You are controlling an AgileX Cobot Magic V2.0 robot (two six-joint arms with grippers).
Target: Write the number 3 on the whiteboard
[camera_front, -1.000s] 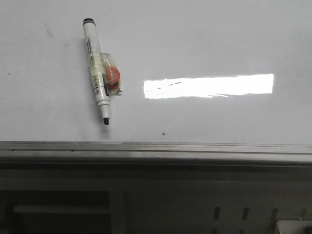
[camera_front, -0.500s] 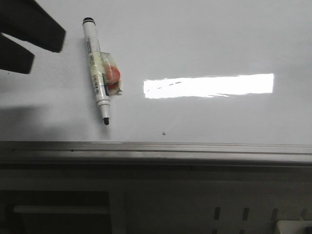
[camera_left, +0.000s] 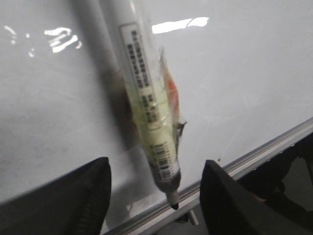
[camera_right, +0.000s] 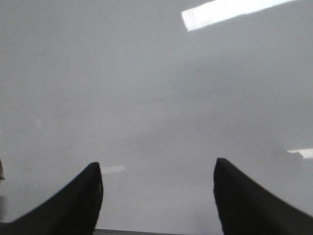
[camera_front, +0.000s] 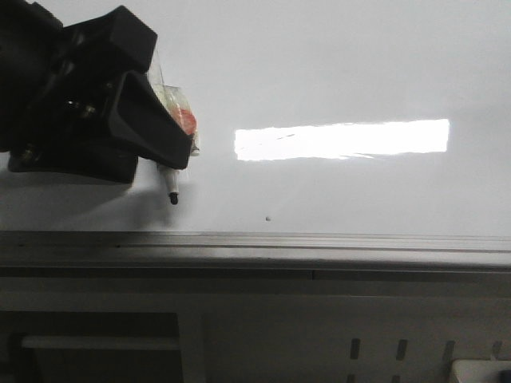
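Observation:
The marker (camera_front: pixel 170 177) will leave a thin black line when I pull it across the whiteboard, because the black tip (camera_front: pixel 173 198) is uncovered.
The whiteboard (camera_front: pixel 335 64) lies flat, glossy white-grey, with a silver rail (camera_front: pixel 255 239) along its near edge. No number 3 or marker stroke shows on it. A white marker (camera_front: pixel 170 182) lies on it, black tip toward the rail, with an orange piece (camera_front: pixel 185 121) taped to its barrel. My left gripper (camera_front: pixel 160 100) is open above the marker and hides most of it. In the left wrist view the marker (camera_left: pixel 146 98) lies between the open fingers of that gripper (camera_left: pixel 155 165), untouched. My right gripper (camera_right: pixel 156 166) is open and empty over bare board (camera_right: pixel 156 88).
A bright rectangular glare (camera_front: pixel 343 140) lies right of the marker. A small dark speck (camera_front: pixel 268 217) sits near the rail. Below the rail is a grey frame with slots (camera_front: pixel 399 351). The rail also shows in the left wrist view (camera_left: pixel 264 152).
My left gripper has come in from the upper left and now sits over the marker, covering most of it. The marker has not moved.

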